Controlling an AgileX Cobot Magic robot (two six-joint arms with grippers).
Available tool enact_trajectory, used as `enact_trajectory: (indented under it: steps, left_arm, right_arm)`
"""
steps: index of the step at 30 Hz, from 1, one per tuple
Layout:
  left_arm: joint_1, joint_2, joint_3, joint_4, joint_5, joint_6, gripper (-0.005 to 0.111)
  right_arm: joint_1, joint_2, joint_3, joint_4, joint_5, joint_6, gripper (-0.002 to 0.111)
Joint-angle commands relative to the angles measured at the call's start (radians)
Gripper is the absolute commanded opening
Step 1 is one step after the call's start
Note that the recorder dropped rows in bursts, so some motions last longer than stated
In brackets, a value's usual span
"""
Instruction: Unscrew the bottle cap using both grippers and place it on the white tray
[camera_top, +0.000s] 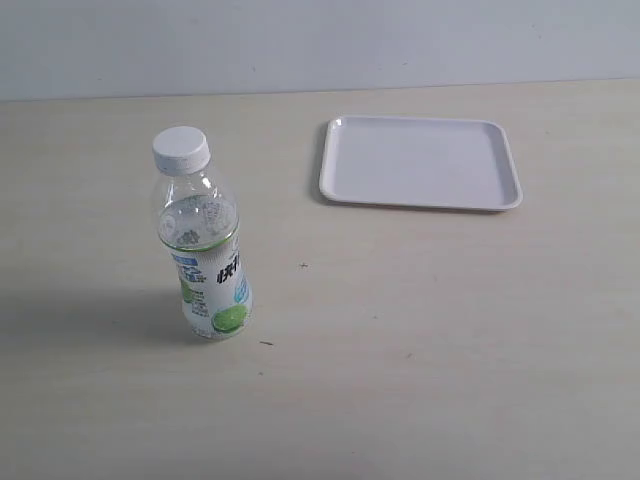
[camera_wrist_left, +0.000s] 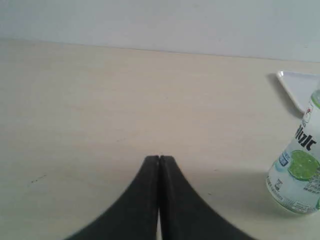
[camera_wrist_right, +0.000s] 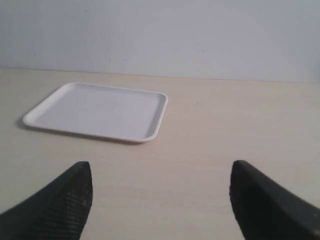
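Observation:
The bottle (camera_wrist_left: 299, 167) has my shut left gripper pointing past it, so I should open that gripper and turn it to hold the labelled body (camera_top: 214, 284) before I unscrew the cap.
The bottle (camera_top: 203, 255) stands upright on the left of the pale table, with its white ribbed bottle cap (camera_top: 181, 149) screwed on top. The white tray (camera_top: 421, 162) lies at the back right with nothing on it. Neither arm shows in the exterior view. In the left wrist view my left gripper (camera_wrist_left: 159, 159) is shut with nothing between its fingers, and the bottle (camera_wrist_left: 298, 175) stands off to one side of it, the cap out of frame. My right gripper (camera_wrist_right: 160, 172) is open wide over bare table, with the white tray (camera_wrist_right: 100, 111) ahead of it.
A pale wall runs along the table's far edge (camera_top: 320, 92). A shadow falls on the table to the left of the bottle (camera_top: 90, 320).

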Motion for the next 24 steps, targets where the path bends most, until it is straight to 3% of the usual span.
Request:
enact_trajectory:
  steps: [1, 4, 6, 12, 14, 16, 18, 19, 20, 21, 24]
  left_arm:
    - [0.004, -0.006, 0.001, 0.031, -0.019, 0.041, 0.000]
    - [0.004, -0.006, 0.001, 0.090, -0.202, 0.133, 0.000]
    - [0.004, -0.006, 0.001, -0.001, -0.409, -0.003, 0.000]
    - [0.004, -0.006, 0.001, 0.001, -0.846, -0.362, 0.000]
    - [0.004, 0.010, 0.000, 0.025, -1.020, -0.363, 0.000]
    - [0.004, 0.091, -0.096, 0.034, -1.043, -0.363, 0.000]
    - [0.004, 0.217, -0.195, 0.174, -0.942, -0.367, 0.000]
    - [0.004, 0.322, -0.221, 0.362, -0.925, -0.457, 0.000]
    - [0.004, 0.375, -0.224, 0.443, -0.930, -0.521, 0.000]
    - [0.004, 0.480, -0.222, 0.657, -0.948, -0.675, 0.000]
    - [0.004, 0.652, -0.220, 0.981, -0.983, -0.814, 0.002]
  right_arm:
    - [-0.003, -0.006, 0.005, -0.002, -0.006, -0.003, 0.072]
    - [-0.003, -0.006, 0.005, -0.002, -0.006, -0.003, 0.072]
    - [-0.003, -0.006, 0.005, -0.002, -0.006, -0.003, 0.072]
    - [-0.003, -0.006, 0.005, -0.002, -0.006, -0.003, 0.072]
    - [-0.003, -0.006, 0.005, -0.002, -0.006, -0.003, 0.072]
    - [-0.003, -0.006, 0.005, -0.002, -0.006, -0.003, 0.072]
    - [-0.003, -0.006, 0.005, -0.002, -0.006, -0.003, 0.072]
    - [-0.003, -0.006, 0.005, -0.002, -0.006, -0.003, 0.072]
    - [-0.003, -0.006, 0.005, -0.002, -0.006, -0.001, 0.072]
    - [-0.003, -0.006, 0.005, -0.002, -0.006, -0.001, 0.072]
    - [-0.003, -0.006, 0.005, -0.002, -0.008, -0.001, 0.072]
